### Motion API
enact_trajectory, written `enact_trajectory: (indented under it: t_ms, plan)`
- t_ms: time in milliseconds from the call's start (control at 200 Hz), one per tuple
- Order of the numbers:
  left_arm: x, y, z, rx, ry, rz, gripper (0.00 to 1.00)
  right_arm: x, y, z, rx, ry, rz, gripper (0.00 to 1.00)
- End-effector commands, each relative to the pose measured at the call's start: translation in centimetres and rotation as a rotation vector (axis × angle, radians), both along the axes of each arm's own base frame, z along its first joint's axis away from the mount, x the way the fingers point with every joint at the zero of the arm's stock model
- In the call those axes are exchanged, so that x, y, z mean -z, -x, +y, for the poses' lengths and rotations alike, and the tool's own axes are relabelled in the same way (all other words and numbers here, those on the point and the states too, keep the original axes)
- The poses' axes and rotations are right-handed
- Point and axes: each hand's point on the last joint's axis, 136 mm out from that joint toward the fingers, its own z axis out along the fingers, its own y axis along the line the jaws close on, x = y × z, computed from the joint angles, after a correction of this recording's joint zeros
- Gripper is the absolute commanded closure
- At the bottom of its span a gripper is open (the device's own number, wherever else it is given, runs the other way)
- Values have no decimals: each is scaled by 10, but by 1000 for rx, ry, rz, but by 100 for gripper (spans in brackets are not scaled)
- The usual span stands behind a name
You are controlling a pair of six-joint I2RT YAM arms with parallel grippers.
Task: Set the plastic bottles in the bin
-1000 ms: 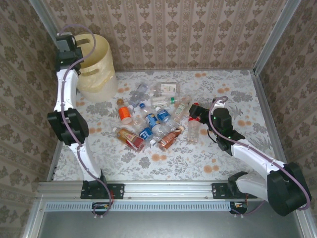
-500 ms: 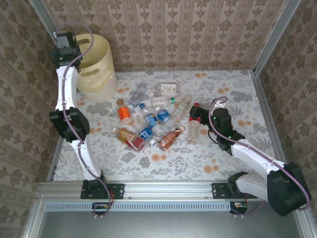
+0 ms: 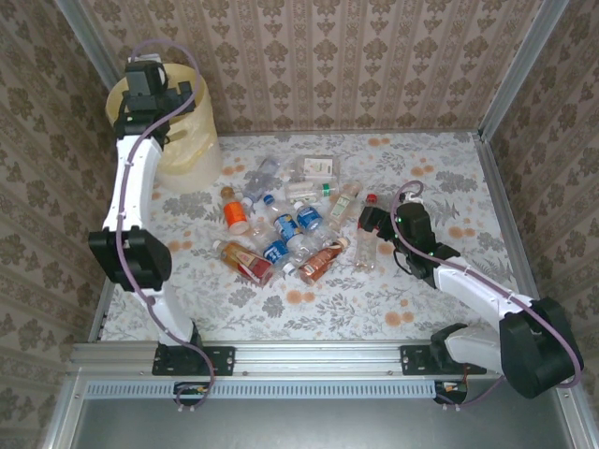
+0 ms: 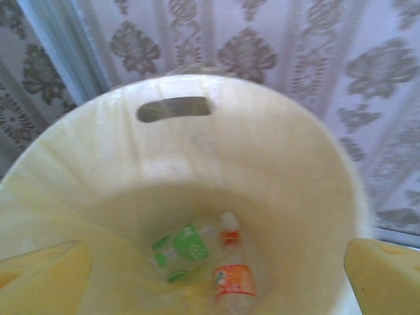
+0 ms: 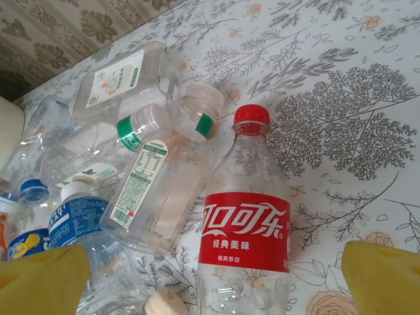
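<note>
The red and gold bottle's end with the cap (image 3: pixel 221 247) is free of the heap, so my left gripper should keep going toward it and close around that bottle's upper body (image 3: pixel 234 255).
My left gripper (image 3: pixel 153 91) hangs open and empty over the mouth of the pale yellow bin (image 3: pixel 195 140). Looking down between its yellow fingers (image 4: pixel 44 279), I see the bin's inner wall (image 4: pixel 275 164) with a green-labelled bottle (image 4: pixel 181 244) and an orange-labelled bottle (image 4: pixel 233 281) on the bottom. Several plastic bottles (image 3: pixel 285 229) lie in a heap mid-table. My right gripper (image 3: pixel 372 224) is open low over a red-labelled cola bottle (image 5: pixel 246 230), which lies between its fingers (image 5: pixel 384 279) without being gripped. A squarish clear bottle (image 5: pixel 157 190) lies just left of it.
Wallpapered walls and metal posts (image 3: pixel 510 65) close in the table on three sides. The bin stands in the far left corner. Bare floral tabletop (image 3: pixel 440 168) stretches right of the heap and along the near edge (image 3: pixel 309 313).
The left gripper has opened and swung right from the bin's left rim to above its mouth. The right gripper has edged down over the cola bottle.
</note>
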Motion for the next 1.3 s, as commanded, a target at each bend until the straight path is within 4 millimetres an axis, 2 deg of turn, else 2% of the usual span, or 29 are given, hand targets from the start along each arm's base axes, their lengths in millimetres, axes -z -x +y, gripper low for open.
enact_trajectory:
  t_ms: [0, 80, 160, 245, 420, 585, 645, 750, 855, 905, 915, 1005, 1295]
  plan:
    - [-20, 25, -27, 31, 101, -61, 0, -8, -4, 14, -85, -6, -21, 0]
    - [-16, 47, -40, 16, 155, -67, 0, -13, -5, 26, -153, -20, -45, 0]
    - [-2, 69, -58, 23, 223, -61, 0, -19, -8, 33, -185, -26, -70, 0]
    - [25, 94, -69, 6, 323, -12, 0, -23, -9, 35, -193, -22, -94, 0]
    - [94, 152, -73, -138, 494, 189, 0, -29, -11, 33, -196, -3, -136, 0]
    - [175, 225, -83, -312, 611, 487, 0, -28, -11, 31, -195, 21, -155, 0]
    - [203, 254, -80, -404, 636, 607, 0, -28, -11, 30, -196, 29, -157, 0]
    - [237, 285, -87, -469, 683, 731, 0, -28, -11, 30, -202, 45, -163, 0]
    - [259, 295, -108, -437, 734, 767, 0, -29, -11, 30, -211, 57, -168, 0]
    - [270, 297, -112, -463, 762, 784, 0, -29, -11, 30, -213, 61, -168, 0]
    - [273, 299, -118, -443, 758, 797, 0, -29, -10, 30, -212, 61, -167, 0]
    - [284, 295, -134, -407, 800, 827, 0, -29, -8, 28, -209, 62, -170, 0]
    - [307, 282, -135, -359, 750, 832, 1, -24, 6, 19, -195, 84, -147, 0]
